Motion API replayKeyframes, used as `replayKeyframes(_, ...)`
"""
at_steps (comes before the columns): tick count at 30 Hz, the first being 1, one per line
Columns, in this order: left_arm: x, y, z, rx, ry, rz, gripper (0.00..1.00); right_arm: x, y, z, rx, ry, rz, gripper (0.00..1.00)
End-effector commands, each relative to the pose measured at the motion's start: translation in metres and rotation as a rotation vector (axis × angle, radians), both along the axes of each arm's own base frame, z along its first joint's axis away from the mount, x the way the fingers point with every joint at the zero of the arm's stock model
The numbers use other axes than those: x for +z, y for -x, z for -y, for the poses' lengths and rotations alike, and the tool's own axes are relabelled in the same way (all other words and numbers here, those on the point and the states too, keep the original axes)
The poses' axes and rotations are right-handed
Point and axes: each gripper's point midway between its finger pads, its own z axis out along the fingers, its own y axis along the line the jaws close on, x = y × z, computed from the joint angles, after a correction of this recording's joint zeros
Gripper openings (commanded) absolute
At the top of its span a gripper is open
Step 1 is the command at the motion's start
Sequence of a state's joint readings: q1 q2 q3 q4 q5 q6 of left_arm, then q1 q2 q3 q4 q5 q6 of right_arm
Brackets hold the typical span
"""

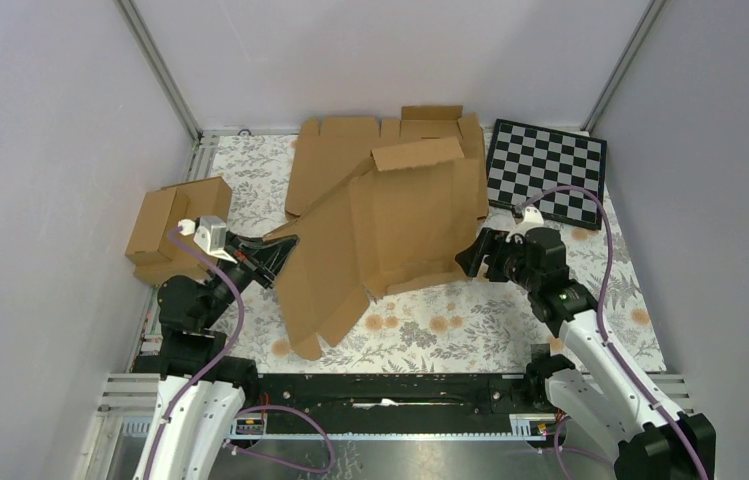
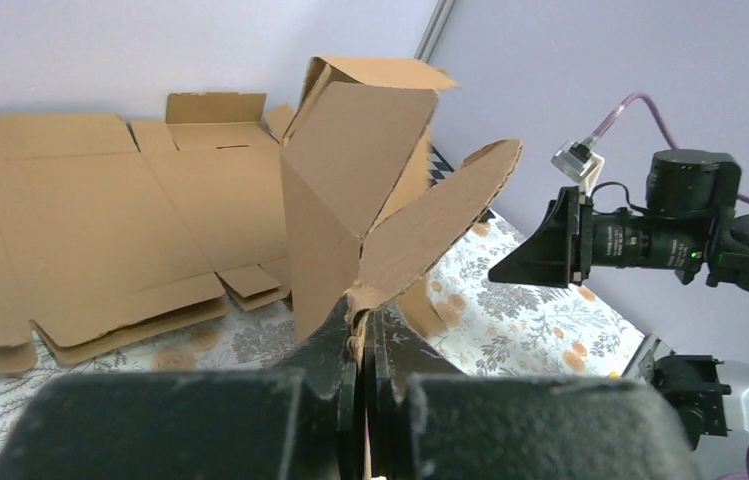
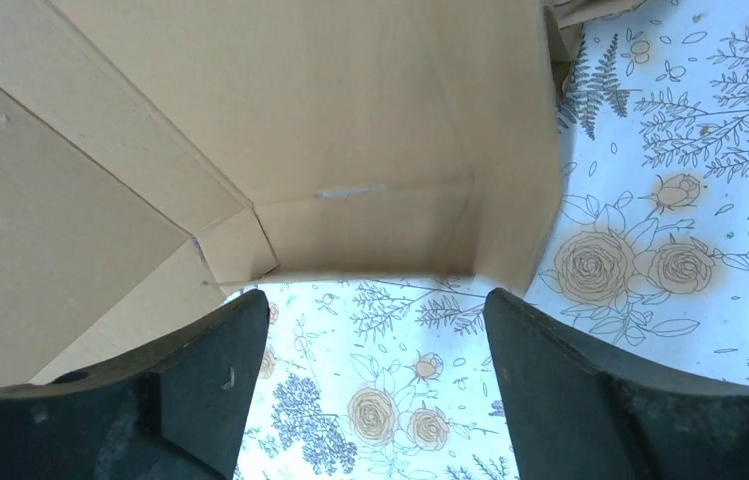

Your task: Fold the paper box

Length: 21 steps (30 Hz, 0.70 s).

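Observation:
The paper box's front edge (image 1: 414,284) is slanted and the box's side by the robot's right gripper leans open, so the right gripper should push that side (image 1: 463,232) inward, toward the left gripper.
The paper box (image 1: 390,230) is brown corrugated cardboard, half raised in the middle of the table, its panels leaning and its flaps loose. My left gripper (image 1: 285,250) is shut on the edge of its left flap. In the left wrist view the flap (image 2: 430,215) rises from between the closed fingers of that gripper (image 2: 362,320), and the box (image 2: 340,190) stands behind it. My right gripper (image 1: 472,258) is open beside the box's right lower corner. The right wrist view has this gripper (image 3: 375,310) holding nothing, just short of the box wall (image 3: 300,130).
A flat cardboard blank (image 1: 340,160) lies behind the box, also in the left wrist view (image 2: 80,220). Two joined small brown boxes (image 1: 175,225) sit at the left wall. A checkerboard (image 1: 547,172) lies at the back right. A flowered cloth (image 1: 450,325) covers the table.

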State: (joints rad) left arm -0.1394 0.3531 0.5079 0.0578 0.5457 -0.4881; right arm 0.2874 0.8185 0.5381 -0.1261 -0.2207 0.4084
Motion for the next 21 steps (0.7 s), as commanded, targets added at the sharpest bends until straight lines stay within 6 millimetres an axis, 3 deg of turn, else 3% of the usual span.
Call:
replayKeyframes(1,0.039,0.012,0.003,-0.031,0.041,0.112,0.00,0.011,-0.009,-0.005,0.003,-0.024,0.069,0.90)
replayKeyframes(6,0.037,0.015,0.007,-0.061,0.005,0.125,0.00,-0.021,-0.018,0.012,-0.083,0.048,0.063,1.00)
replayKeyframes(9,0.036,0.017,0.006,-0.062,-0.102,0.166,0.00,-0.008,-0.037,0.036,-0.223,0.103,0.122,1.00)
replayKeyframes(12,0.034,0.018,0.005,-0.055,-0.150,0.182,0.00,0.002,-0.049,0.030,-0.199,0.083,0.123,1.00)
replayKeyframes(15,0.031,0.018,0.004,-0.051,-0.176,0.188,0.00,0.011,-0.064,0.005,-0.058,0.014,0.162,1.00)
replayKeyframes(17,0.029,0.017,0.003,-0.049,-0.184,0.183,0.00,0.006,-0.079,-0.006,0.001,0.010,0.144,1.00)
replayKeyframes(21,0.026,0.018,0.004,-0.054,-0.204,0.192,0.00,-0.013,-0.101,0.010,-0.065,0.105,0.087,1.00)
